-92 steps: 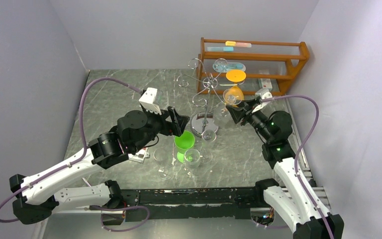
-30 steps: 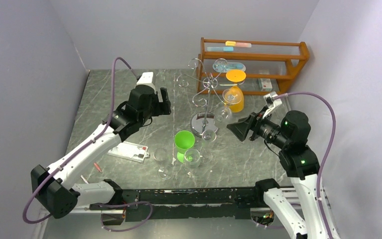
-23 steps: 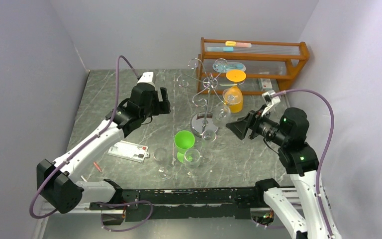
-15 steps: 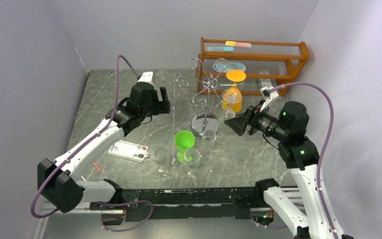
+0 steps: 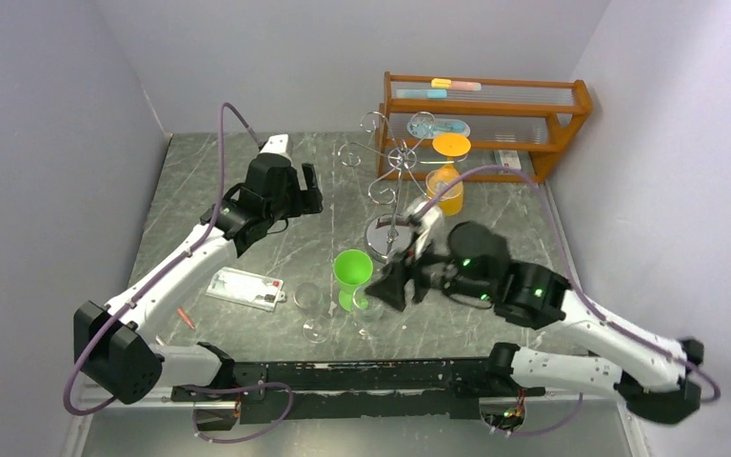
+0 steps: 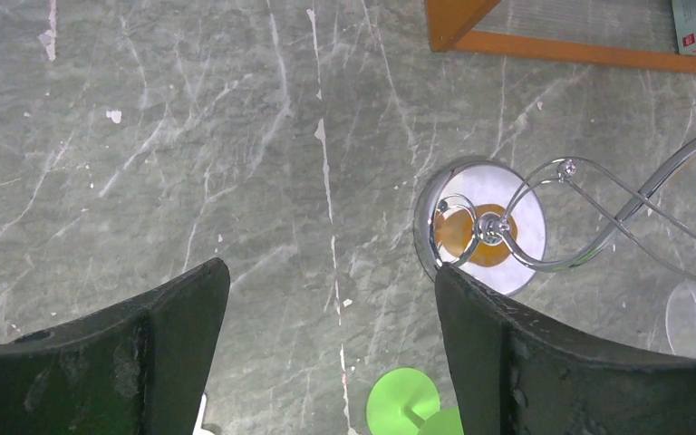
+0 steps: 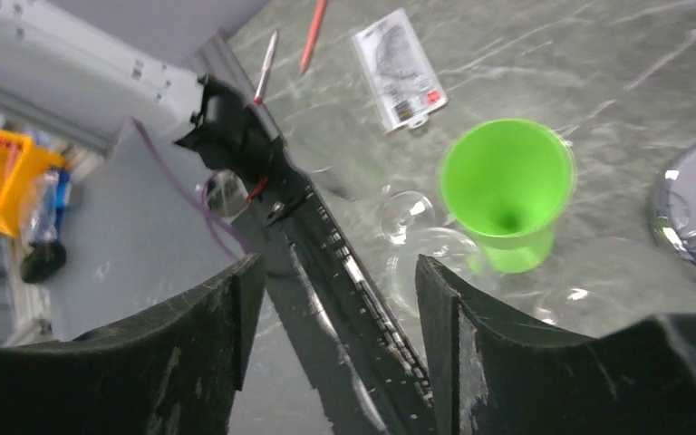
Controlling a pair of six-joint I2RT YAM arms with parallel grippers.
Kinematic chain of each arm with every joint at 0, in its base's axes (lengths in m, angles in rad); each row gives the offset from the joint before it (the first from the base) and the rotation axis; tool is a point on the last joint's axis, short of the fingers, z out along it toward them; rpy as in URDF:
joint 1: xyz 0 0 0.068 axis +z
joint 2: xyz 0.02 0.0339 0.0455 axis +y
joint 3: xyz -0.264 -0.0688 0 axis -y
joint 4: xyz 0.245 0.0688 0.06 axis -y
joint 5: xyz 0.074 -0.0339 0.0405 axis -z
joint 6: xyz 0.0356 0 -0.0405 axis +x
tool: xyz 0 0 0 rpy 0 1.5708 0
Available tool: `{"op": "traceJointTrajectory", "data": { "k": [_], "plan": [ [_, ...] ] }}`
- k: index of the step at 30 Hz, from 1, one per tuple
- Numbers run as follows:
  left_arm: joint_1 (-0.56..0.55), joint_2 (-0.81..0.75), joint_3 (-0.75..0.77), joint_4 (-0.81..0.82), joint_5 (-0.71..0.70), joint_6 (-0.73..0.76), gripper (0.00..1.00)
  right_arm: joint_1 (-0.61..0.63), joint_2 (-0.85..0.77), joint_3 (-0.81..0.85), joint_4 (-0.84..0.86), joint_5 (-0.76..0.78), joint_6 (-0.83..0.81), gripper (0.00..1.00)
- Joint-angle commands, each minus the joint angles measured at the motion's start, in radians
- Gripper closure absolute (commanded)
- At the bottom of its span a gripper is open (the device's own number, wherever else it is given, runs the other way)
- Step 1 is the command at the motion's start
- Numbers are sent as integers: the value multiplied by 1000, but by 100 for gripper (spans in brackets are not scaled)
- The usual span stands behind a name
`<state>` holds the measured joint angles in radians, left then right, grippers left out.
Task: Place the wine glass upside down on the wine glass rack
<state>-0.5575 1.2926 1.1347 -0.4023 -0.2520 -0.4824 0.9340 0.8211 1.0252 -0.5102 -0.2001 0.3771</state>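
Note:
The clear glass (image 5: 315,327) by the white card stands upright, clear of neighbours, so I should go on moving my right gripper there, fingers open, until they reach its bowl (image 5: 308,297).
The chrome wine glass rack (image 5: 389,181) stands mid-table on its shiny disc base (image 5: 387,231); the base also shows in the left wrist view (image 6: 517,263). An orange wine glass (image 5: 451,194) hangs upside down on the rack's right arm. A green wine glass (image 5: 352,270) stands upright in front of the base, with clear glasses (image 5: 312,303) beside it. My left gripper (image 5: 310,189) is open and empty, high and left of the rack. My right gripper (image 5: 389,286) is open and empty, high above the glasses near the table's front edge (image 7: 408,210).
A brown wooden shelf (image 5: 487,107) stands at the back right behind the rack. A white card (image 5: 245,288) and a red pen (image 5: 186,318) lie front left. The black rail (image 7: 326,236) at the table's front edge lies under my right gripper.
My right arm has swung from right of the rack, left and forward to high above the glasses near the front. My left gripper has moved down and to the left. The orange glass stays on the rack.

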Motion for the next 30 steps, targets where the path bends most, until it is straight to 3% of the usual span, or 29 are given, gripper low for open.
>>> {"op": "traceJointTrajectory", "data": {
  "k": [1, 2, 4, 12, 20, 30],
  "plan": [
    [20, -3, 45, -27, 15, 17, 12, 400, 131, 83, 13, 515, 19, 35],
    [23, -10, 45, -32, 13, 19, 12, 481, 187, 104, -10, 668, 17, 35],
    [29, -25, 40, -37, 14, 22, 12, 580, 250, 154, -49, 814, 22, 35],
    [41, -85, 13, -54, 26, 24, 12, 595, 386, 201, -26, 864, 29, 35],
    [51, -139, 7, -98, -32, 23, 12, 564, 514, 253, -2, 741, -35, 28],
    [62, -268, -16, -139, -176, -14, 12, 531, 595, 321, 24, 624, -74, 38]
  ]
}}
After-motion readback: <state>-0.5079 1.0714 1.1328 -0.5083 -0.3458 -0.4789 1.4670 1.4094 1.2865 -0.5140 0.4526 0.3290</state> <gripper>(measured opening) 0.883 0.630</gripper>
